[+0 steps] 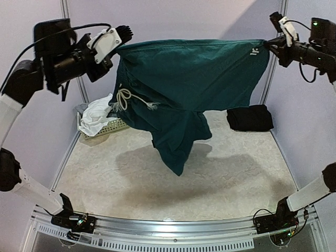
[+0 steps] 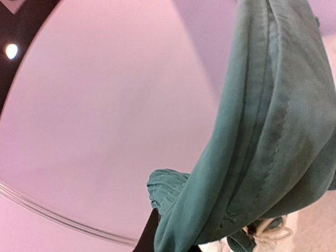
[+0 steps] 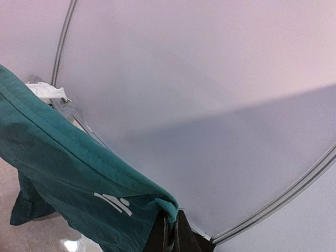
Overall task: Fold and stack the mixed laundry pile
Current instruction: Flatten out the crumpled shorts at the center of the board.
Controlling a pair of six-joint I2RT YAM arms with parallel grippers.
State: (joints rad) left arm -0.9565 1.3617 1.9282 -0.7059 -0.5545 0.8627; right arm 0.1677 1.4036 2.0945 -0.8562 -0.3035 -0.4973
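The shorts' lower leg (image 1: 181,147) is hanging bunched under the shorts' tight upper edge. My left gripper should swing down together with my right gripper to spread the leg over the tabletop (image 1: 173,197).
The dark teal-green shorts (image 1: 194,79) hang stretched in the air, high above the table, held by both arms. My left gripper (image 1: 118,46) is shut on the waistband corner at the upper left, with the white drawstring (image 1: 125,98) dangling below. My right gripper (image 1: 269,45) is shut on the opposite corner, near the small white logo (image 1: 254,51). One leg of the shorts droops toward the table. In the left wrist view the shorts (image 2: 262,131) cover most of my gripper (image 2: 157,223). The right wrist view shows the shorts' hem (image 3: 63,163) pinched in my gripper (image 3: 172,223). Black trousers (image 1: 250,117) lie folded at the back right.
A pale perforated basket (image 1: 113,126) stands at the back left with a white cloth (image 1: 97,115) bunched in it. Walls close in the table at the back and on both sides.
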